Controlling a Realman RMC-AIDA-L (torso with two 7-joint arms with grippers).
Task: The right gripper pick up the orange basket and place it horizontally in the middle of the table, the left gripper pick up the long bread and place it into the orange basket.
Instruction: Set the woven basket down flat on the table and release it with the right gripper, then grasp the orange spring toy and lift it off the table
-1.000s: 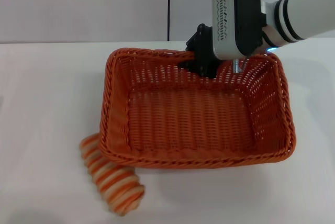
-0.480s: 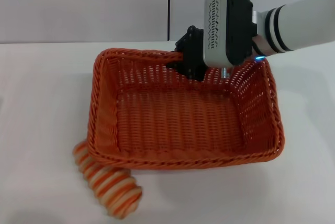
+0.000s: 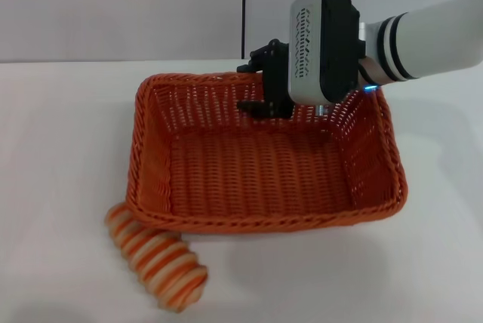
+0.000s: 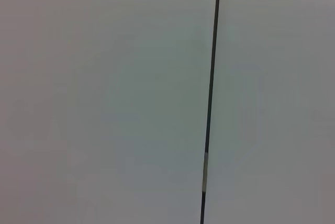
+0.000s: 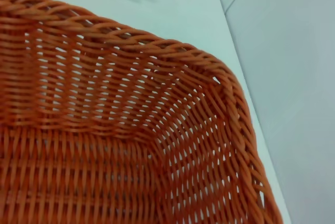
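Next, I pull the bread [image 3: 121,223] clear with my left gripper before I put it in the basket, because the long bread's far end is tucked against the orange basket's corner [image 3: 137,213].
The orange basket [image 3: 264,164] lies on the white table [image 3: 60,134] with its long side across my view. My right gripper [image 3: 253,86] hangs at the basket's far rim, open, one black finger above the rim and one inside the basket below it. The long bread [image 3: 156,257], striped orange and cream, lies on the table at the basket's near left corner, one end tucked against or under the rim. The right wrist view shows an inner corner of the basket [image 5: 157,130] and a strip of table [image 5: 157,4]. The left gripper is out of view.
A grey wall with a dark vertical seam [image 3: 244,10] stands behind the table. The left wrist view holds only that wall and seam [image 4: 210,98]. White tabletop extends left, right and in front of the basket.
The basket slid left and settled flat on the table. The right gripper moved left with it, and its fingers have spread apart off the far rim.
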